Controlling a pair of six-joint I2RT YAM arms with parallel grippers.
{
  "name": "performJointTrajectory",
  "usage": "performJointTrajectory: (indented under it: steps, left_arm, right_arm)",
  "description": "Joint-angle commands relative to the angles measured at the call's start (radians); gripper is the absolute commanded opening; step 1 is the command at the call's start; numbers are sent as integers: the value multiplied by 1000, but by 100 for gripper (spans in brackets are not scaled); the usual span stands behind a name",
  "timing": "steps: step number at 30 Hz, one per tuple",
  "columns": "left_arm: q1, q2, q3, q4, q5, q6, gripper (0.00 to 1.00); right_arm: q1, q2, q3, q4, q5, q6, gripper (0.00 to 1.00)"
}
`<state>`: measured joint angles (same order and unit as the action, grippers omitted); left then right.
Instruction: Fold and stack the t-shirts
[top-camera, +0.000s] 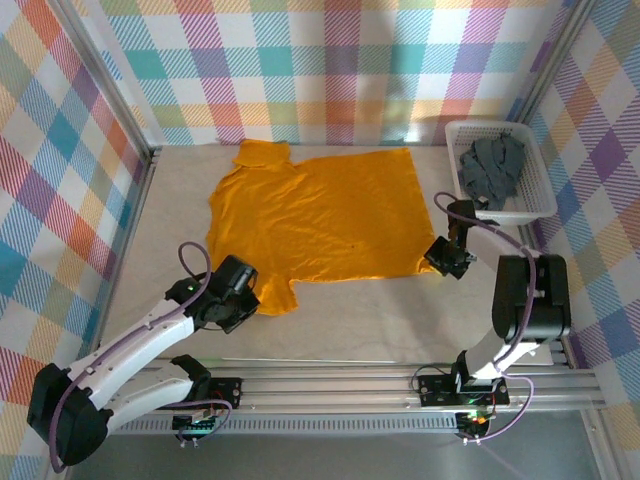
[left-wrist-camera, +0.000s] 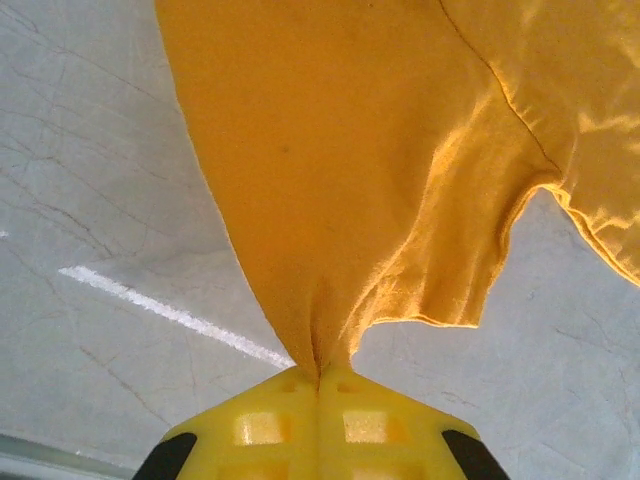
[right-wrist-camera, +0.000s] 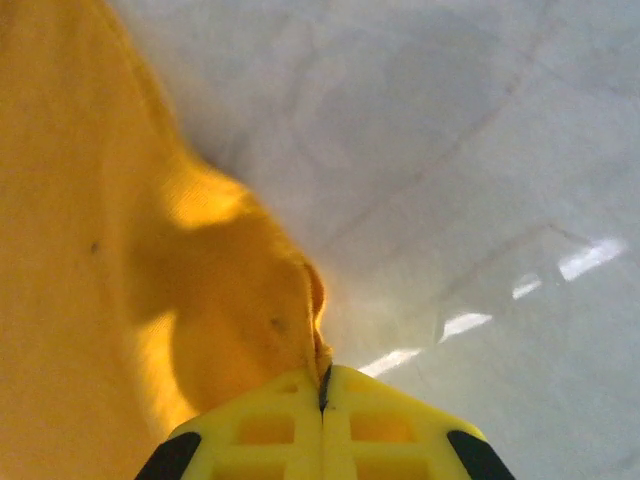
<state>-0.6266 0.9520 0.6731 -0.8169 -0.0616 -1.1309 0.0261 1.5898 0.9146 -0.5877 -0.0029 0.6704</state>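
Observation:
My left gripper should fold the near sleeve (top-camera: 278, 297) back over the body (top-camera: 258, 212) near the collar while my right gripper folds the near corner of the hem over too, because the sleeve sticks out past the t-shirt's side edge.
The orange-yellow t-shirt (top-camera: 315, 215) lies spread flat on the table, collar towards the far left. My left gripper (top-camera: 243, 292) is shut on its near-left corner by the sleeve; in the left wrist view the cloth (left-wrist-camera: 350, 180) fans out from my closed yellow fingers (left-wrist-camera: 262, 428). At the shirt's near-right corner my right gripper (top-camera: 437, 256) is shut on the hem, and the right wrist view shows that cloth (right-wrist-camera: 235, 310) pinched between yellow fingers (right-wrist-camera: 385, 425). The dark slate grey t-shirt (top-camera: 493, 168) sits crumpled in the basket.
A white plastic mesh basket (top-camera: 535, 195) stands at the far right by the wall. Checked cloth walls close in the table on three sides. Bare table surface (top-camera: 370, 320) lies between the shirt and the arms' rail.

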Motion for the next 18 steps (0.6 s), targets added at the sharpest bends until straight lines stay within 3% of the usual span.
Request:
performJointTrajectory:
  steps: [1, 12, 18]
  left_arm:
    - [-20, -58, 23, -114, 44, 13, 0]
    - [-94, -241, -8, -250, 122, -49, 0]
    - [-166, -232, -6, -226, 62, -83, 0]
  right_arm:
    - [6, -110, -56, -61, 23, -4, 0]
    - [12, -468, -209, -244, 34, -3, 0]
    - [21, -582, -242, -300, 13, 32, 0]
